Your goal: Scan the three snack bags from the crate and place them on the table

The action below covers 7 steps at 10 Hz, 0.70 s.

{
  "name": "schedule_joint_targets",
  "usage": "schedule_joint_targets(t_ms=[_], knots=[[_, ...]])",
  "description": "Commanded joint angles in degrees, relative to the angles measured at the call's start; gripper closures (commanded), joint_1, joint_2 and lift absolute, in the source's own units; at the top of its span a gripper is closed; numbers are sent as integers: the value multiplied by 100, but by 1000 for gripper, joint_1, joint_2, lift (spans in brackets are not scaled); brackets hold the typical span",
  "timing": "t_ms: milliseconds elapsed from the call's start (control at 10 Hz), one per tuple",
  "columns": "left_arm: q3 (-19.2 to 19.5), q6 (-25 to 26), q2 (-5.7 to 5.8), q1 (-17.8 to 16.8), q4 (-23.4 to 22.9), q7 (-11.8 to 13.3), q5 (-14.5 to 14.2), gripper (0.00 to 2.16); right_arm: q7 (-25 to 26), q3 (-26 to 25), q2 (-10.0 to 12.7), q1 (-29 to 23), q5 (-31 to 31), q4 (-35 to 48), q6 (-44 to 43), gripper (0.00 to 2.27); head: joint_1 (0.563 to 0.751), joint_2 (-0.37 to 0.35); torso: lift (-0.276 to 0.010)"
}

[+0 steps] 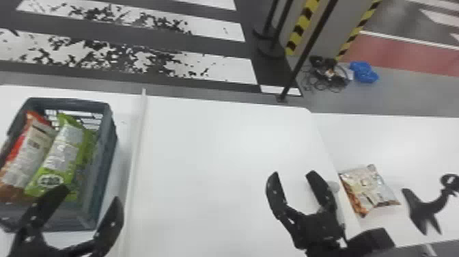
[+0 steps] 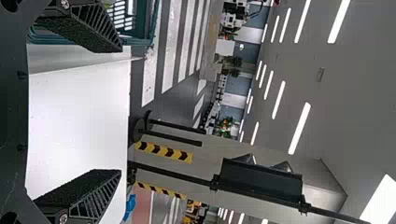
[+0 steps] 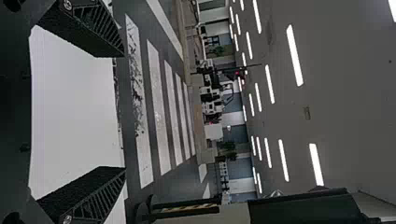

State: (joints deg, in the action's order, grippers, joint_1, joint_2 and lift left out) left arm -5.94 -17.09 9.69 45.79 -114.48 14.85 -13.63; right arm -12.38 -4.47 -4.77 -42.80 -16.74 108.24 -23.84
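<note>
The green snack bag (image 1: 60,156) leans puffed up and its top edge (image 1: 67,120) stands straight, so I expect the bag to hold its shape rather than fold over when I lift it.
In the head view, my left gripper (image 1: 89,202) stands open over the near end of the grey crate (image 1: 108,136). Inside the crate lean a green snack bag (image 1: 63,150) and, left of it, a red and brown bag (image 1: 29,152). My right gripper (image 1: 293,174) is open above the white table (image 1: 205,153), left of a silvery snack bag (image 1: 369,189) lying flat on the right-hand table. The left wrist view has the left gripper (image 2: 122,112) spread with nothing between its fingers, and the right wrist view has the right gripper (image 3: 125,111) likewise.
A black stand (image 1: 423,208), partly cut by the right edge, is on the right-hand table to the right of the silvery bag. A raised white strip (image 1: 136,147) runs between the crate and the middle table. Behind the tables stands a black pole (image 1: 309,44) on the floor.
</note>
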Motion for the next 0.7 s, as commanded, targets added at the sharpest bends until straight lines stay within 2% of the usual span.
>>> schedule_joint_targets(t_ms=[0,300,500,600], knots=[[-39,158,-11,0,31,0,1,70,-1,324,11,-133,39,-339,-801,66,695,-213,-37],[-65,158,-20,-35,92,-96,-16,70,166,631,11,-133,347,-761,-1012,76,695,-161,-37],[-13,158,-11,-35,22,-114,-34,70,218,614,11,-106,329,-743,-1012,76,695,-137,-37],[58,176,-11,-17,-119,-211,-43,70,262,579,3,-106,312,-717,-1012,76,695,-131,-37]])
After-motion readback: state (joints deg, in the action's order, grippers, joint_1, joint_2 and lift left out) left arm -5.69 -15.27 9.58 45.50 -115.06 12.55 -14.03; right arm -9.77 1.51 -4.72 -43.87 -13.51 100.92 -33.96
